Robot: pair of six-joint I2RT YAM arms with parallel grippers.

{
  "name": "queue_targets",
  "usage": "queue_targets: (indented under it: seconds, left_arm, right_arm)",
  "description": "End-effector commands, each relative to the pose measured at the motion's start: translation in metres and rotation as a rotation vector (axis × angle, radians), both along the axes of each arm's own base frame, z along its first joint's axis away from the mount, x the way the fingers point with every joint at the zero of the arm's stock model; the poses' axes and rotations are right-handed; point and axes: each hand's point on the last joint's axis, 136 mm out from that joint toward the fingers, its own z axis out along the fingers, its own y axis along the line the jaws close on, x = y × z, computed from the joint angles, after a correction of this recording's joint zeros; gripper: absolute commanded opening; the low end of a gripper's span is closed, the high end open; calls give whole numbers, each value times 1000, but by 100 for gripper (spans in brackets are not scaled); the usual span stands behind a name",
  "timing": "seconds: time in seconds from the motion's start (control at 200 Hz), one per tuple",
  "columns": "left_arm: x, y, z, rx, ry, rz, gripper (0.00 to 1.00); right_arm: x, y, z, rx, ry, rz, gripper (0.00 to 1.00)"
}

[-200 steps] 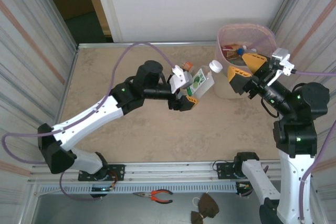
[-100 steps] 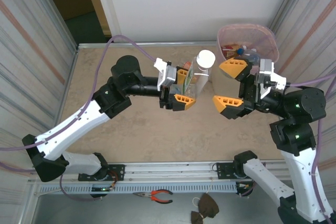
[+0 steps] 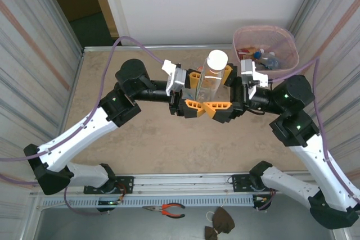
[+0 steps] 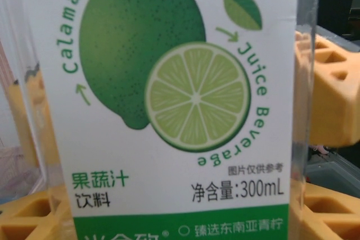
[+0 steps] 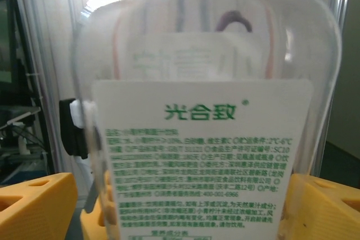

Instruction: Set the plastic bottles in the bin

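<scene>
My right gripper needs to close on the bottle (image 3: 209,84) before my left gripper, which is holding it, opens, with the bin on my right gripper's side (image 3: 265,49).
A clear plastic bottle (image 3: 209,82) with a white cap and a lime-printed label stands upright above the middle of the table. My left gripper (image 3: 195,91) is shut on it from the left; the label (image 4: 185,99) sits between its yellow fingers (image 4: 329,111). My right gripper (image 3: 220,91) has reached in from the right and is open, with one finger on each side of the same bottle (image 5: 202,139). Its fingers (image 5: 34,206) stand slightly wider than the bottle. The pink-beige bin (image 3: 263,27) stands at the far right with a few bottles (image 3: 264,57) inside.
The tan table (image 3: 152,133) has corrugated walls on both sides and a white wall at the back. Pliers (image 3: 169,210) and a brown object (image 3: 219,223) lie on the shelf below the near edge.
My right gripper swung left from the bin, opened wide, and now straddles the bottle. The left arm lifted the bottle upright and has since held it still.
</scene>
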Motion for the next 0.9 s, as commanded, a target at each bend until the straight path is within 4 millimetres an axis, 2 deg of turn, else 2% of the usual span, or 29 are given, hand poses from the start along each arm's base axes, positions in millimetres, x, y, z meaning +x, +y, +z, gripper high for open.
queue_targets:
  seconds: [0.0,0.601,0.782,0.892]
  left_arm:
    - [-4,8,20,-55,-31,7,50]
    - [0,12,18,-70,-47,59,51]
    - [2,14,20,-77,-45,75,57]
    - [3,17,21,-84,-44,95,69]
  right_arm:
    - [-1,1,9,24,-35,-22,88]
    - [-7,4,20,58,-35,-20,69]
    - [-7,4,22,61,-31,-21,60]
    - [-7,3,25,67,-33,-27,58]
